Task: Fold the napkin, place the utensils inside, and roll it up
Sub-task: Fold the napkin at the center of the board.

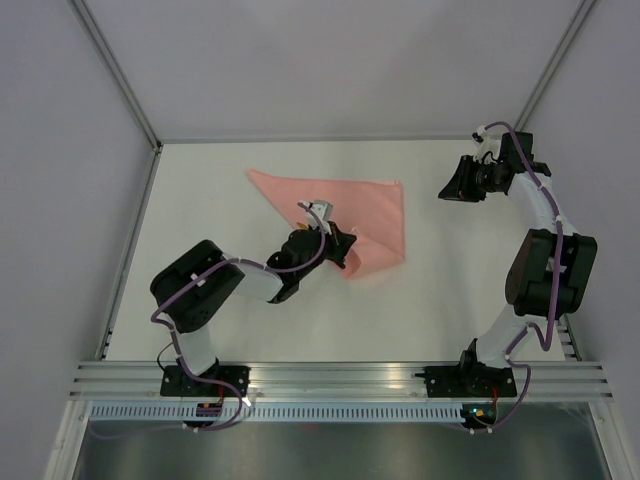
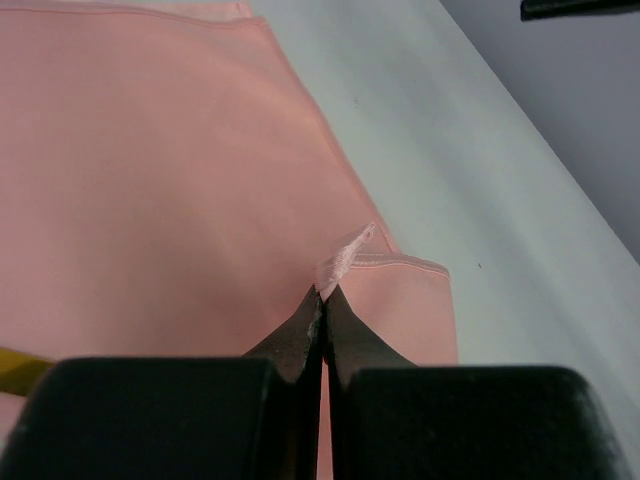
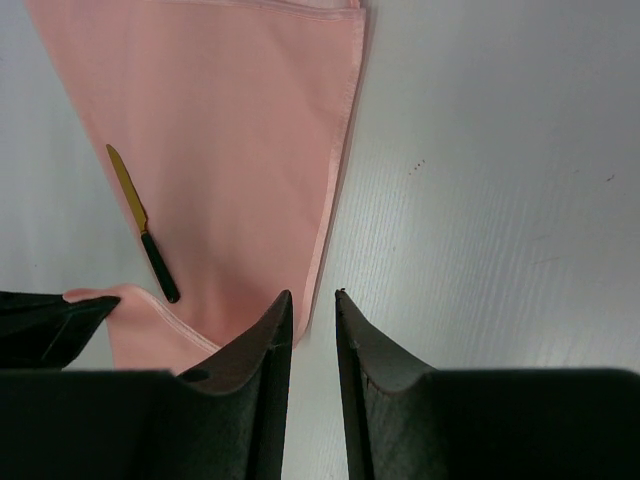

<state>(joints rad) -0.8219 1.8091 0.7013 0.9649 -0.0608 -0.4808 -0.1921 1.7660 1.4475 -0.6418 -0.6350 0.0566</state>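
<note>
The napkin's corner [image 2: 346, 256] is pinched in my left gripper, and the utensil lies flat ahead of it. I should keep moving the corner until it covers the utensil's dark handle [image 3: 160, 269].
The salmon-pink napkin [image 1: 362, 208] lies folded into a triangle on the white table. My left gripper [image 1: 347, 252] is shut on a pinched corner of the napkin [image 2: 345, 255] at its near edge. The utensil, a thin stick with a yellow blade and a dark handle [image 3: 143, 225], lies on the napkin close to that corner. Only its yellow tip [image 2: 15, 368] shows in the left wrist view, and my left arm hides it in the top view. My right gripper [image 1: 450, 186] hovers right of the napkin [image 3: 230, 150], its jaws slightly apart and empty [image 3: 312, 295].
The white table [image 1: 250, 300] is bounded by grey walls at the back and sides and a metal rail [image 1: 340, 378] at the near edge. The left gripper's dark finger [image 3: 50, 325] shows in the right wrist view.
</note>
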